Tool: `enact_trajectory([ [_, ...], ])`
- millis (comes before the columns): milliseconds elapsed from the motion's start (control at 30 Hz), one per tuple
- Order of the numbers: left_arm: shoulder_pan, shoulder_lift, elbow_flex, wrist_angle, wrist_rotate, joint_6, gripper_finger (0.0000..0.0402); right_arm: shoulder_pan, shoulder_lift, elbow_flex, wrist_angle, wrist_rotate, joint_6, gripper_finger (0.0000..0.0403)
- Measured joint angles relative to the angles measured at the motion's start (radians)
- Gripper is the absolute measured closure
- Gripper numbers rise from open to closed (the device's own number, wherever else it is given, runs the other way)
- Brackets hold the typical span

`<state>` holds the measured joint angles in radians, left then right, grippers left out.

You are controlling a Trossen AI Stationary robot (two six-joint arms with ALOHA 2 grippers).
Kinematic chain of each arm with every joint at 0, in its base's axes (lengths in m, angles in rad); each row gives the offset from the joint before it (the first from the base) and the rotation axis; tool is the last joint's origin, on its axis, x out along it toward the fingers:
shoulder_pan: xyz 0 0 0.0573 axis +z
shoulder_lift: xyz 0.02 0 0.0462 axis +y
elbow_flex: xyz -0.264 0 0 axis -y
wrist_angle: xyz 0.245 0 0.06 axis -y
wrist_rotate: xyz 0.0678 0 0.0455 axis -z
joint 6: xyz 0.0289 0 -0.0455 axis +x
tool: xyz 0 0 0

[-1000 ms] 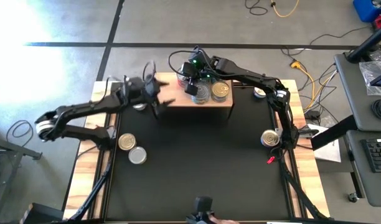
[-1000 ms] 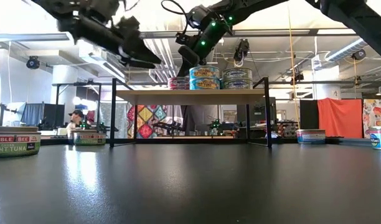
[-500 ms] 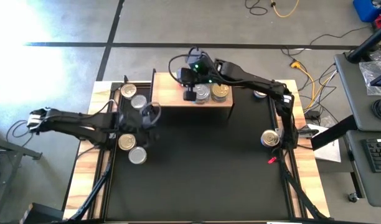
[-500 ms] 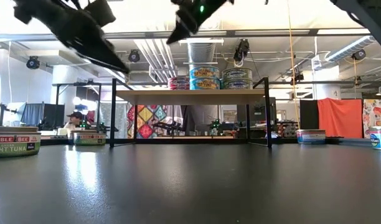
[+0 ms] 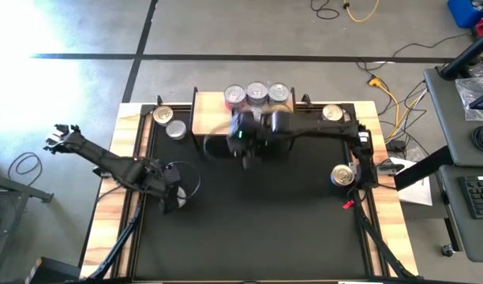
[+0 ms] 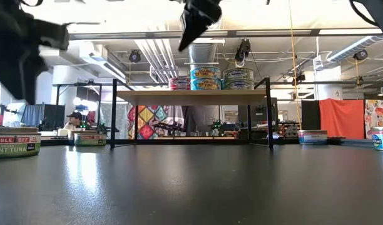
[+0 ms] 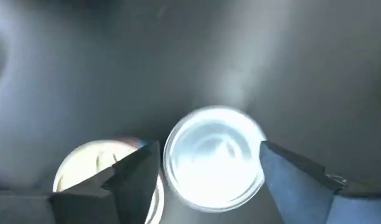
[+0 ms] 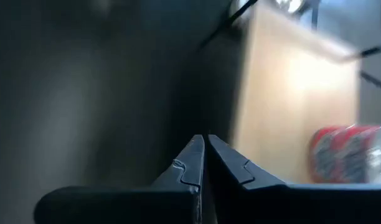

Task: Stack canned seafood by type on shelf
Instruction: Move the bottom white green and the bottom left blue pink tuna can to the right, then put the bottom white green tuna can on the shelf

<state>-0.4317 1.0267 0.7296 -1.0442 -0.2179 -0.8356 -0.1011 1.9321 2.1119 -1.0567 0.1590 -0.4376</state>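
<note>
My left gripper needs to move the gold-lidded and silver-lidded cans [image 7: 94,164] farther right because they are still near the left edge of the table, and then back off and grab the silver-lidded can low from the side.
The shelf [image 5: 210,123] stands at the table's far middle and bears canned seafood: a red-labelled can [image 6: 179,83] and two blue-labelled stacks [image 6: 206,77] [image 6: 238,77]. My left gripper [image 7: 210,147] hangs open above a silver-lidded can [image 7: 214,165] at the table's near left, one finger on each side of it. A gold-lidded can [image 7: 91,169] lies right beside it, partly behind one finger. My right gripper [image 8: 206,140] is shut and holds nothing. It points down at the black table just in front of the shelf [image 8: 290,93].
Loose cans lie at the far left [image 5: 161,116] [image 5: 176,130], the far right [image 5: 330,114] and the right edge [image 5: 342,175]. A small red thing [image 5: 344,203] lies near the right edge. The table's middle and near side are bare black mat.
My left gripper has swung from the shelf's left end toward the table's near left, sunk and tipped to point down over the silver-lidded can. My right gripper has drawn back from the cans on the shelf toward the near edge and risen, staying shut.
</note>
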Motion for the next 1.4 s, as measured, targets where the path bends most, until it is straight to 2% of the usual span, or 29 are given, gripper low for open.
enact_trajectory([
  [100, -0.004, 0.032, -0.041, 0.01, 0.05, -0.055, 0.0164, 0.066, 0.002, -0.072, -0.032, 0.122, 0.072, 0.039],
  [200, -0.004, 0.084, -0.08, 0.018, 0.019, -0.07, 0.018, 0.123, 0.002, -0.125, -0.068, 0.187, 0.154, 0.039],
  [267, -0.004, 0.126, -0.099, 0.017, -0.043, -0.083, 0.0188, 0.159, 0.002, -0.153, -0.097, 0.19, 0.219, 0.039],
  [333, -0.003, 0.177, -0.103, 0.026, -0.062, -0.087, 0.0195, 0.199, 0.002, -0.181, -0.144, 0.191, 0.29, 0.039],
  [467, -0.015, 0.279, -0.075, 0.125, -0.097, 0.005, 0.0207, 0.282, 0.002, -0.225, -0.245, 0.175, 0.45, 0.039],
  [667, -0.038, 0.432, 0.01, 0.377, -0.312, 0.216, 0.0218, 0.388, 0.0, -0.294, -0.274, 0.14, 0.648, 0.039],
  [767, -0.038, 0.499, 0.054, 0.523, -0.315, 0.347, 0.0221, 0.436, -0.004, -0.317, -0.274, 0.118, 0.718, 0.039],
  [967, -0.046, 0.568, 0.163, 0.454, -0.317, 0.399, 0.0221, 0.499, -0.03, -0.349, -0.262, 0.123, 0.808, 0.039],
  [1067, -0.068, 0.564, 0.205, 0.357, -0.317, 0.371, 0.0221, 0.51, -0.036, -0.361, -0.236, 0.132, 0.818, 0.039],
  [1200, -0.112, 0.528, 0.221, 0.205, -0.32, 0.237, 0.0221, 0.509, -0.036, -0.396, -0.153, 0.137, 0.792, 0.039],
  [1300, -0.167, 0.496, 0.192, 0.161, -0.313, 0.102, 0.0221, 0.501, -0.036, -0.458, 0.028, 0.138, 0.716, 0.039],
  [1400, -0.239, 0.486, 0.137, 0.174, -0.294, -0.024, 0.0221, 0.486, -0.036, -0.548, 0.298, 0.126, 0.624, 0.039],
])
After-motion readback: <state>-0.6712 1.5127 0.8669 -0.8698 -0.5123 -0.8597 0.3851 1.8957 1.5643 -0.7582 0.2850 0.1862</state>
